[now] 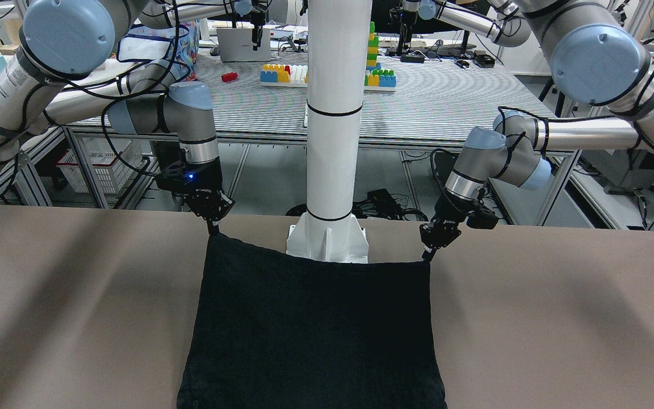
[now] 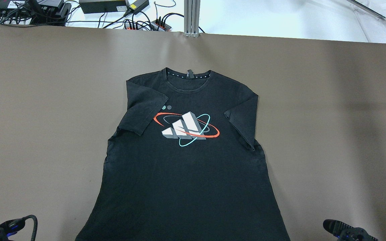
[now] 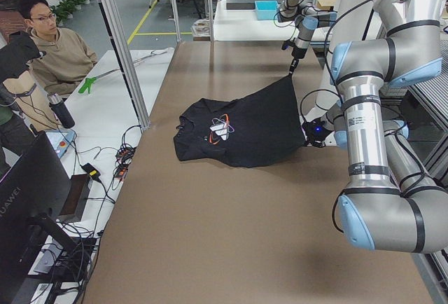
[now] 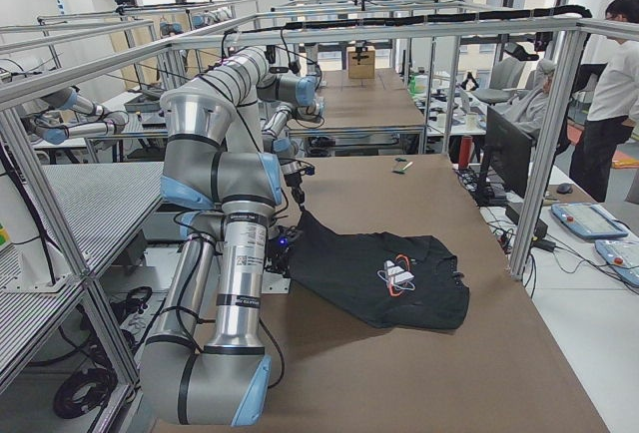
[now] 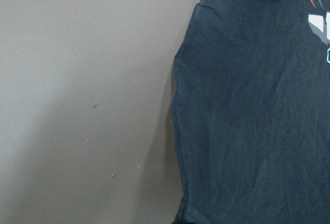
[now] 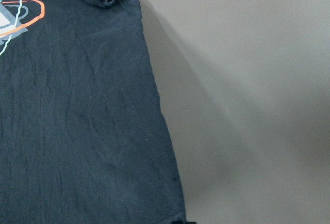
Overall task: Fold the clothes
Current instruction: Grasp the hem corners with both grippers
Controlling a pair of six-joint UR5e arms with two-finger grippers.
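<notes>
My left gripper and my right gripper should bring the hem [image 1: 328, 264] over the logo toward the collar, because it is taut beside the white pillar's base.
The clothes are one black T-shirt [image 2: 186, 174] with a red, white and teal logo [image 2: 186, 129] on its chest. It lies face up on the brown table, collar at the far side. Its sleeves are folded inward. The hem edge [image 1: 310, 267] near the robot is lifted off the table and stretched between both grippers. My right gripper [image 1: 212, 230] is pinched shut on one hem corner, and my left gripper [image 1: 427, 254] is shut on the other. Each wrist view looks down on a side edge of the shirt [image 5: 247, 105] [image 6: 77, 121].
The white pillar [image 1: 332, 113] and its base plate stand just behind the lifted hem. Bare brown table [image 2: 28, 117] spreads on both sides of the shirt. Cables and power units [image 2: 112, 10] lie beyond the far edge. A seated person [image 3: 59, 45] is at the side bench.
</notes>
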